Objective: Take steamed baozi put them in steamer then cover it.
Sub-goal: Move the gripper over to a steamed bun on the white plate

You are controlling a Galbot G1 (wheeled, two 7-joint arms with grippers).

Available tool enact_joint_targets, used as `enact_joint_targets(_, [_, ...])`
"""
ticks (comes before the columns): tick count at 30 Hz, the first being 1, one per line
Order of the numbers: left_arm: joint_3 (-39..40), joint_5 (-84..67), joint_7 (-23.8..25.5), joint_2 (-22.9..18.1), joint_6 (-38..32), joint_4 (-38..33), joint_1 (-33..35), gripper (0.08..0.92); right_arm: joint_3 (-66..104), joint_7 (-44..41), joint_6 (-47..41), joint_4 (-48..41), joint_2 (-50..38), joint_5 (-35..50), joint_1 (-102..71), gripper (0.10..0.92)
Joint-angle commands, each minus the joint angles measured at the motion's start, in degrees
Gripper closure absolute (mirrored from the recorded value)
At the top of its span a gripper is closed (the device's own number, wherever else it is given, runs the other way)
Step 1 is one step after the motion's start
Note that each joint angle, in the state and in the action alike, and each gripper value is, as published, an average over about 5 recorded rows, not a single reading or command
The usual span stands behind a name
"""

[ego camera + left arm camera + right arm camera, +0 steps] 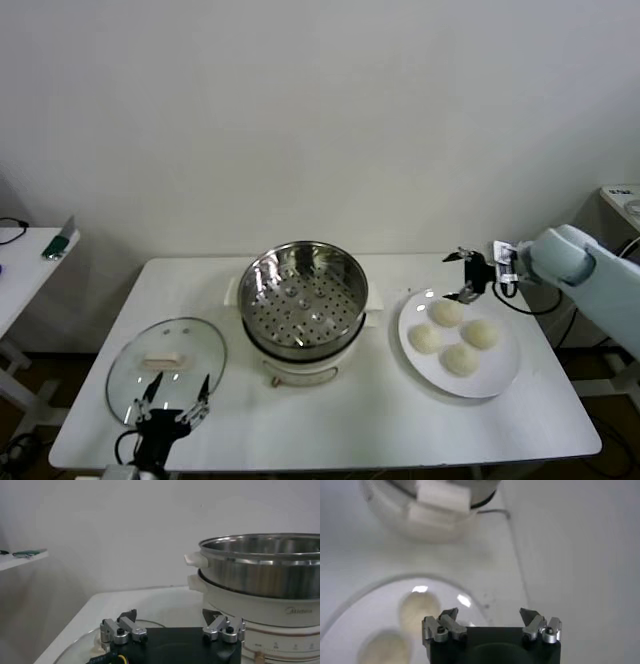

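Note:
My gripper will lift the back baozi (447,313), and it should come off the plate alone while its neighbours stay put, because a gap (463,322) shows around it.
Four steamed baozi lie on a white plate (497,377) at the right: one at the back (447,312), one at the right (481,333), one at the left (424,338), one at the front (461,358). The steamer (302,300) stands at the table's middle with its perforated tray bare; it also shows in the left wrist view (265,570). The cover (166,368) lies flat at the front left. My right gripper (464,275) is open and empty, above the plate's back edge, near the back baozi (418,609). My left gripper (173,400) is open and empty at the cover's near edge.
The white table (330,420) ends close behind the plate and in front of the cover. A side table (25,255) with a small green object stands at the far left. The white wall is behind.

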Motion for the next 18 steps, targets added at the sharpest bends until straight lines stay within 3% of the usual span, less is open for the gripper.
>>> enact_joint_targets(1, [0.08, 0.10, 0.04, -0.12, 0.01, 0.21, -0.25, 0.177, -20.98, -10.11, 0.01, -11.81, 8.89, -0.65, 16.04, 0.203])
enact_joint_targets(10, [-0.40, 0.27, 0.17, -0.57, -0.27, 0.78, -0.68, 0.177, -10.04, -5.63, 0.62, -26.29, 19.32, -3.24, 4.02, 0.203])
enact_joint_targets(18, [-0.49, 0.59, 0.23, -1.04, -0.25, 1.28, -0.48, 0.177, -6.60, -6.93, 1.38, -30.55, 21.97, -4.58, -0.95, 0.203])
